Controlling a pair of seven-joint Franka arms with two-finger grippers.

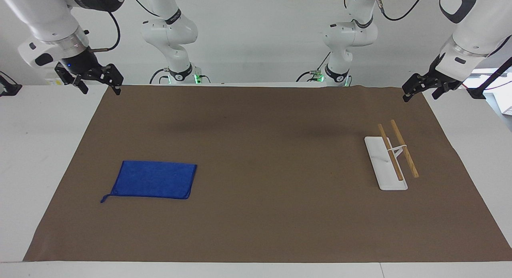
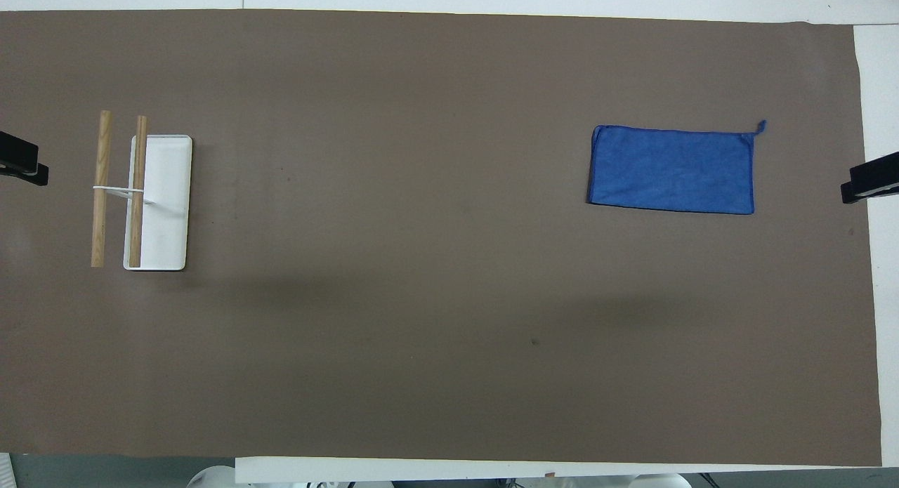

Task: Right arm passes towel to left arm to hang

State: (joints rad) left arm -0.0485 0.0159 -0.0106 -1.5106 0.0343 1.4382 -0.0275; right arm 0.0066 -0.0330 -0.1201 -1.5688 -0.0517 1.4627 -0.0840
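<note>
I expect the blue towel [image 2: 672, 169] to fall into drooping folds when I lift it by its middle, because the towel's loop tail [image 2: 760, 127] curls limply and the towel lies flat.
The blue towel [image 1: 154, 185] lies flat on the brown mat [image 1: 264, 150] toward the right arm's end, its loop tail at the corner farthest from the robots; it also shows in the overhead view [image 2: 672, 169]. My right gripper [image 1: 100, 86], with a blue wrist light, is open and empty, raised over the middle of the mat's edge at the right arm's end; only its tip shows in the overhead view [image 2: 869, 180]. My left gripper [image 1: 420, 95] is open and empty, raised over the middle of the mat's edge at the left arm's end; its tip shows in the overhead view [image 2: 22, 166].
A rack with a white base [image 1: 383, 166] and two wooden bars [image 1: 405, 148] stands on the mat toward the left arm's end; it also shows in the overhead view [image 2: 165, 207]. White table [image 1: 36, 150] borders the mat.
</note>
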